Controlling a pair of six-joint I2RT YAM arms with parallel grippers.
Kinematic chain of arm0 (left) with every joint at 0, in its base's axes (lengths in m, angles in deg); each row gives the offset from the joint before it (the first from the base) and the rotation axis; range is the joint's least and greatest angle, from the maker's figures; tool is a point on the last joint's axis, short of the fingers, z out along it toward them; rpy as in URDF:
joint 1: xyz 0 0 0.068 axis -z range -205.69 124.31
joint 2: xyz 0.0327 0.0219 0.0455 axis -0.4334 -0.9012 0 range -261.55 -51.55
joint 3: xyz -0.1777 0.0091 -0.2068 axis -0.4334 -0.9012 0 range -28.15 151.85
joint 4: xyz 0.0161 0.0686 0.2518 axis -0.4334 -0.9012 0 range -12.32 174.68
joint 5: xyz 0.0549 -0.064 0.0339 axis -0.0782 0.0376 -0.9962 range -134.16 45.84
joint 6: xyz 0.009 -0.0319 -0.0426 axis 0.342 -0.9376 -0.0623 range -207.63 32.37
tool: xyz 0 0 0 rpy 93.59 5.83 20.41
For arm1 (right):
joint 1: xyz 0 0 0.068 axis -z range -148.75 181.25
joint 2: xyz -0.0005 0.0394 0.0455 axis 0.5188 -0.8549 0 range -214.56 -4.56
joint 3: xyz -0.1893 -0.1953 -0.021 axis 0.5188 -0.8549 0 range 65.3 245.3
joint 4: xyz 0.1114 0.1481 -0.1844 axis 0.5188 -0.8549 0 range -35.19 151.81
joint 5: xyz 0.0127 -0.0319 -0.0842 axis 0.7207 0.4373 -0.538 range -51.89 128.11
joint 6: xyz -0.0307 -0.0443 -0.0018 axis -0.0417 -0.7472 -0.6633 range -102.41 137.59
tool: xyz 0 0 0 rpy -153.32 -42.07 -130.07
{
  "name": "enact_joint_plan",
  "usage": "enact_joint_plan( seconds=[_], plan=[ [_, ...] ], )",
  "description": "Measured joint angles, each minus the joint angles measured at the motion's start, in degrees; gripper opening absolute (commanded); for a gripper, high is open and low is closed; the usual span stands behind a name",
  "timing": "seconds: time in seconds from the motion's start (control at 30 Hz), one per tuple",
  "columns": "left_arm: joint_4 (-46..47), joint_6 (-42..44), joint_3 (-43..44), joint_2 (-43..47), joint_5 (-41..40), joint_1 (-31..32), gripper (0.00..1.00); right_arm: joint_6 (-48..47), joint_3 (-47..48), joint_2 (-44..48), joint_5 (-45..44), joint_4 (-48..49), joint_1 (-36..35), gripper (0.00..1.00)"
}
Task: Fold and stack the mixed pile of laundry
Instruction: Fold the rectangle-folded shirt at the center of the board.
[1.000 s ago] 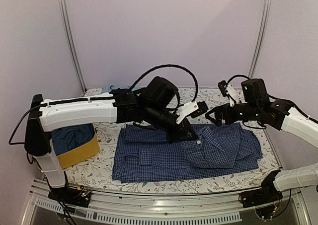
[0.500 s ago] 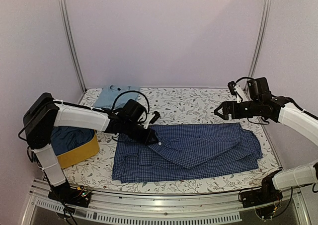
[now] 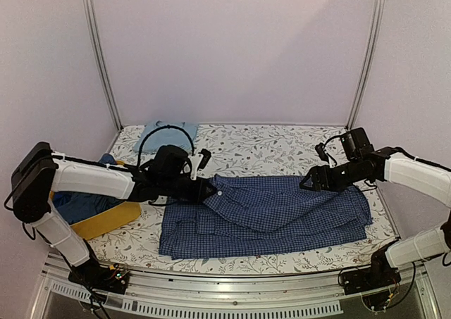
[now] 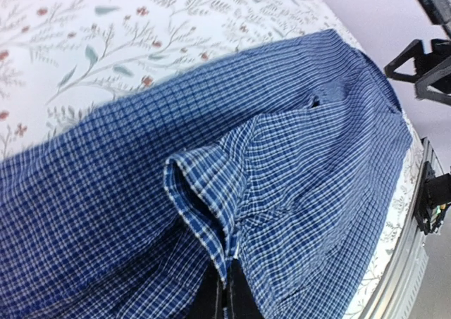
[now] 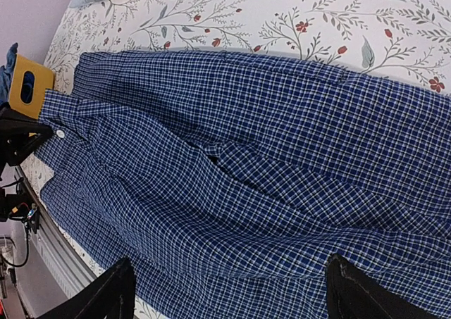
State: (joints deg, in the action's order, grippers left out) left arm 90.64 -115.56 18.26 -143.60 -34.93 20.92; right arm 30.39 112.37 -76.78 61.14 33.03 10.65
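Note:
Next, my left gripper puts the cuff down, grasps the shirt's end (image 3: 172, 215) near the basket and turns it, as the checked shirt (image 3: 264, 213) lies lengthwise across the table cover.
The navy-and-white checked shirt (image 3: 268, 213) lies spread across the middle of the floral table cover. It also fills the left wrist view (image 4: 296, 157) and the right wrist view (image 5: 268, 185). My left gripper (image 3: 206, 190) is shut on the shirt's sleeve cuff (image 4: 204, 199) and holds it at the shirt's upper left. My right gripper (image 3: 310, 182) is open and empty just above the shirt's upper right part. A light blue T-shirt (image 3: 163, 134) lies folded at the back left. Darker blue clothes (image 3: 77, 203) sit in the yellow basket.
The yellow fabric basket (image 3: 106, 220) stands at the left edge, partly under my left arm. The floral table cover (image 3: 261, 150) shows behind the shirt. Metal frame posts stand at the back corners.
My left gripper pulled the sleeve cuff leftward across the shirt and down toward the table. My right gripper moved down and closer to the shirt's right part.

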Motion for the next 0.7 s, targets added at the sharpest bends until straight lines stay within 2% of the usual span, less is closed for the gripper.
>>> enact_joint_plan(
  seconds=[0.27, 0.37, 0.5, 0.7],
  plan=[
    [3.8, 6.1, 2.9, 1.0, -2.4, 1.3, 0.00, 0.9, -0.7, -2.4, -0.3, -0.5, 0.0, 0.91],
    [5.3, 7.5, 1.4, 2.1, -4.3, 1.3, 0.00, 1.3, -0.9, -2.6, -0.7, -0.6, 0.0, 0.91],
    [8.4, 10.5, -3.9, 8.5, -5.2, 1.7, 0.00, 1.5, -1.6, -3.1, -1.9, -0.8, 0.0, 0.92],
    [9.3, 17.1, 0.0, 9.9, -5.4, 6.6, 0.00, 1.6, -1.7, -6.7, -3.3, -1.3, 0.1, 0.92]
  ],
)
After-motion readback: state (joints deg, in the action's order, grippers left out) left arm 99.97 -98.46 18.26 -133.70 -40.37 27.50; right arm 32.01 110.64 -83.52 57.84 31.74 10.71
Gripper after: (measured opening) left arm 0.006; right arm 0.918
